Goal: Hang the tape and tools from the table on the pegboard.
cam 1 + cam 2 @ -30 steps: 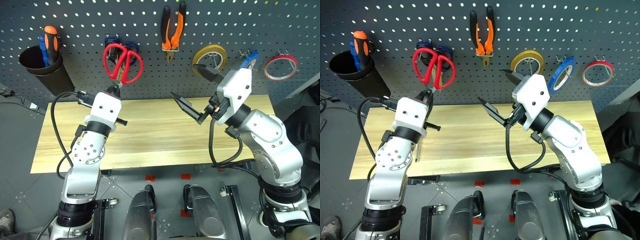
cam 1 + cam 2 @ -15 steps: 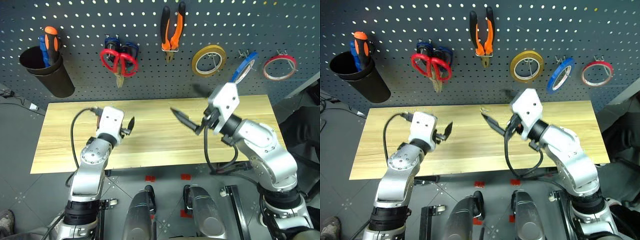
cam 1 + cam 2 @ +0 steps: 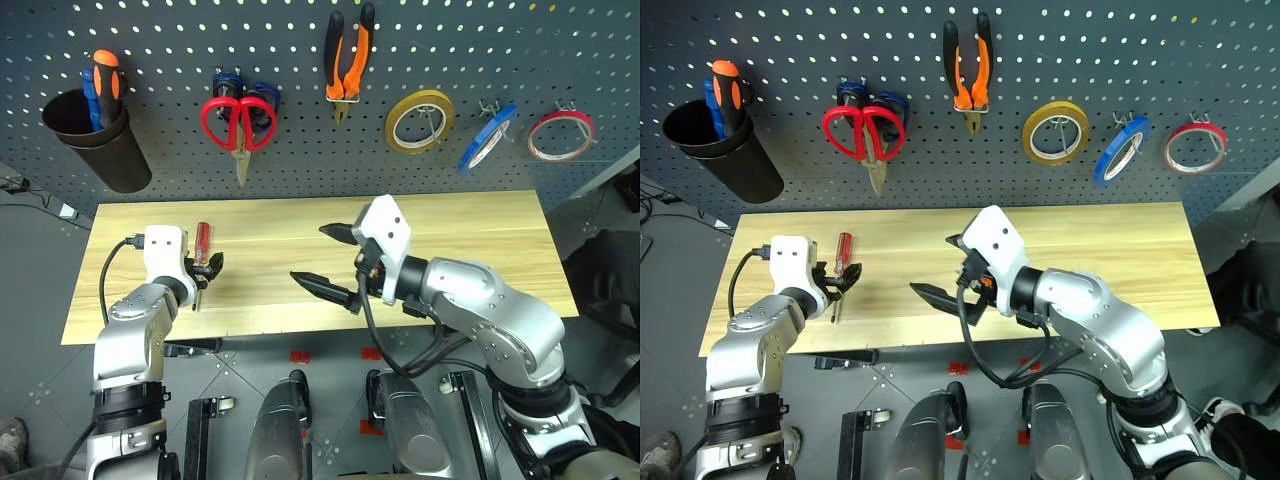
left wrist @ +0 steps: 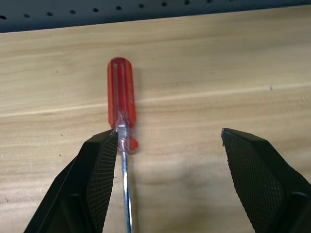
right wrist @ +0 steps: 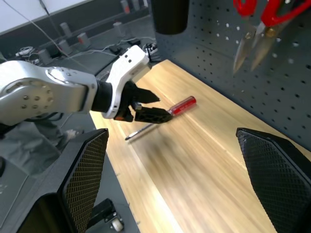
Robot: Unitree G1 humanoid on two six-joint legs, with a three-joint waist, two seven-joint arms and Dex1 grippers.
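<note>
My left gripper should keep going down toward the red handle until both fingers are on either side of it, as its open fingers point along the screwdriver, ready to close across its width.
On the table, a slim screwdriver with a translucent red handle lies near the left end. My left gripper is open low over it; the handle's neck sits at one fingertip and the shaft runs beside that finger. Over the table's middle my right gripper is open and holds nothing. On the pegboard hang the red-handled scissors, the orange-and-black pliers and the blue tape.
A yellow tape roll and a red-edged roll also hang on the pegboard. At its left a black cup holds orange and blue-handled screwdrivers. Blue-handled scissors hang behind the red ones.
My left gripper let go of the red scissors, now hanging on the board, dropped to the table and opened at the screwdriver. The right arm came down and to the left, still open.
</note>
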